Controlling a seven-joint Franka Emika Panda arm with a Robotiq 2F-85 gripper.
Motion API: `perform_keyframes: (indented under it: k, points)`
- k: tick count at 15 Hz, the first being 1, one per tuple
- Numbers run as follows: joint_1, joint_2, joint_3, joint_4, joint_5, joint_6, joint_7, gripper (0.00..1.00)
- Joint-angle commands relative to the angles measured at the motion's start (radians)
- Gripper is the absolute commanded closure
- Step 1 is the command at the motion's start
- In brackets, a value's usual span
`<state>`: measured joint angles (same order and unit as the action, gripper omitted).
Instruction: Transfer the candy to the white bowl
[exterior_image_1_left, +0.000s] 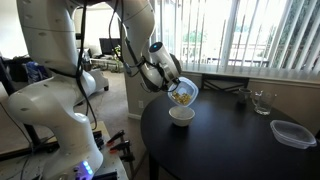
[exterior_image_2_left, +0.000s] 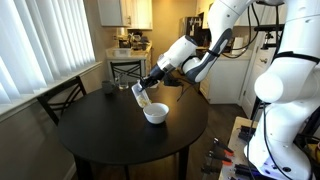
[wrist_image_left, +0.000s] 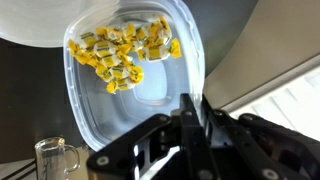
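Note:
The container's lowered end (exterior_image_2_left: 145, 103) hangs off toward one side of the white bowl, so next my gripper moves it back over the bowl's middle (exterior_image_2_left: 156, 112) before tipping it more steeply.
My gripper (wrist_image_left: 194, 112) is shut on the rim of a clear shallow plastic container (wrist_image_left: 140, 75) and holds it tilted over the white bowl (exterior_image_1_left: 181, 116). The candy (wrist_image_left: 122, 52), small yellow pieces, is heaped at the container's lowered end near the bowl's rim (wrist_image_left: 40, 30). In both exterior views the tilted container (exterior_image_1_left: 183, 94) (exterior_image_2_left: 141, 95) hangs just above the bowl (exterior_image_2_left: 156, 113), which stands on the round dark table (exterior_image_2_left: 110, 140). No candy lies in the bowl yet.
A drinking glass (exterior_image_1_left: 260, 102) and a clear rectangular plastic container (exterior_image_1_left: 291, 133) stand at one side of the table (exterior_image_1_left: 230, 150). A dark cup (exterior_image_2_left: 108, 87) stands near the window side. A chair (exterior_image_2_left: 60, 100) stands beside the table.

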<state>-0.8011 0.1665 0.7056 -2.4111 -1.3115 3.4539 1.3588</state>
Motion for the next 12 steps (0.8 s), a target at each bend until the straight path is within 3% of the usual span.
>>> perform_keyframes:
  k: [1, 6, 9, 12]
  points:
    - [-0.268, 0.094, 0.263, 0.038, -0.035, 0.000, 0.020, 0.98]
    - [-0.645, 0.226, 0.548, -0.022, -0.114, -0.001, -0.020, 0.98]
    - [-0.816, 0.280, 0.637, -0.089, -0.196, -0.001, -0.021, 0.98]
    - [-0.924, 0.312, 0.676, -0.152, -0.284, -0.001, -0.018, 0.98]
